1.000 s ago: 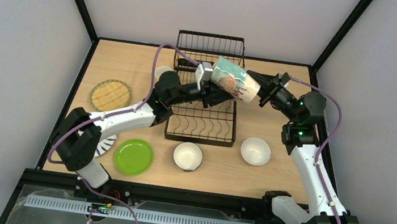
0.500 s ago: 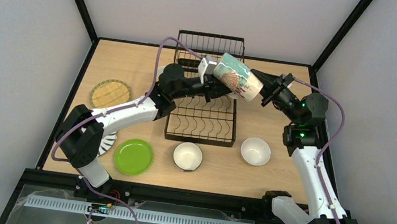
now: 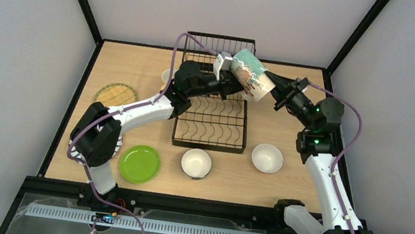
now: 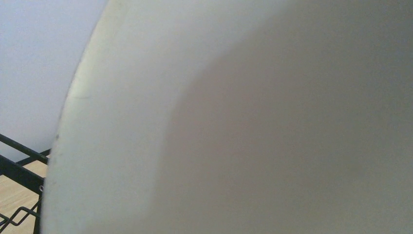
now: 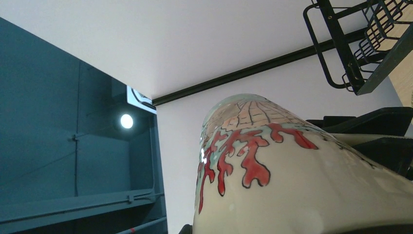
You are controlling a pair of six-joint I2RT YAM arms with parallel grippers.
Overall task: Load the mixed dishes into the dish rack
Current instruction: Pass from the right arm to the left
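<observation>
My right gripper is holding the mug's cream end (image 3: pixel 261 90), which has to face down. So it should move away, and my left gripper should lower the mug into the rack (image 3: pixel 227 118).
A cream mug (image 3: pixel 250 77) with a teal and red pattern hangs tilted above the far end of the black wire dish rack (image 3: pixel 210 130). My right gripper (image 3: pixel 273 89) is shut on its cream end from the right. My left gripper (image 3: pixel 231 86) holds the mug by its handle from the left and below. In the left wrist view the mug's pale surface (image 4: pixel 243 122) fills the frame, with a rack corner (image 4: pixel 14 170) at the lower left. In the right wrist view the mug (image 5: pixel 302 185) covers the fingers and the rack's basket (image 5: pixel 341 53) shows beyond it.
On the table in front of the rack stand two white-inside bowls (image 3: pixel 196 163) (image 3: pixel 267 158) and a lime green plate (image 3: pixel 139 163). A tan woven-look plate (image 3: pixel 115 97) lies at the left. A small pale cup (image 3: pixel 166 75) peeks from behind the left arm.
The left arm has swung toward the far end of the rack, its gripper carrying the mug along. The left gripper has moved the mug slightly farther back.
</observation>
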